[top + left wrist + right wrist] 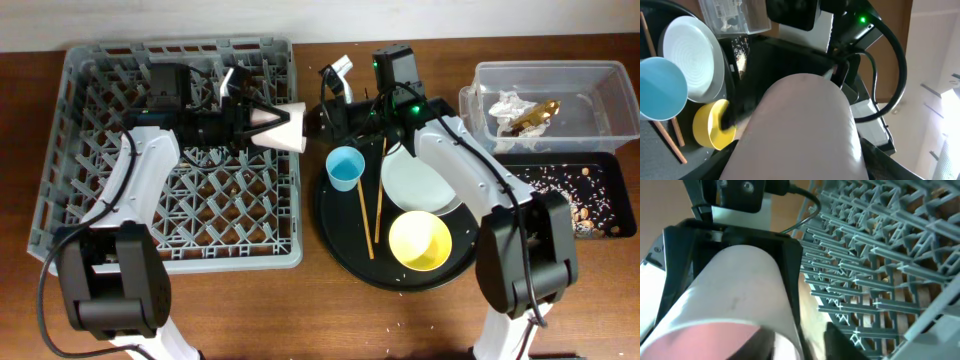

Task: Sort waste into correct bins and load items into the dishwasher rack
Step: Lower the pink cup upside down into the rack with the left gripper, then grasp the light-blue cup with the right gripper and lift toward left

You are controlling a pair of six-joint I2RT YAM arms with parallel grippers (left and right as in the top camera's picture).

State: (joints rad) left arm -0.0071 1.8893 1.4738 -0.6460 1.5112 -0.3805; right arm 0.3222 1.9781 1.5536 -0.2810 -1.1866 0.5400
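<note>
The pink cup's opening (300,128) points at my right gripper, so my right gripper should move back while my left gripper turns the cup with its opening down and lowers it onto the rack's wires (264,205).
My left gripper (262,122) is shut on the small pink cup (282,127), holding it on its side above the right edge of the grey dishwasher rack (120,200). The cup fills the left wrist view (805,130). My right gripper (335,85) is open just right of the cup. In the right wrist view its fingers (800,347) sit at the rim of the cup (735,290). The light-blue cup (345,166), white plate (415,180), yellow bowl (420,240) and two chopsticks (366,215) lie on the round black tray (335,225).
The clear tub (600,75) at the back right holds a crumpled napkin (508,103) and the gold-brown wrapper (537,115). The shallow black tray (545,165) in front of it holds loose food scraps (590,195). The rack's pegs (880,255) stand close under the cup.
</note>
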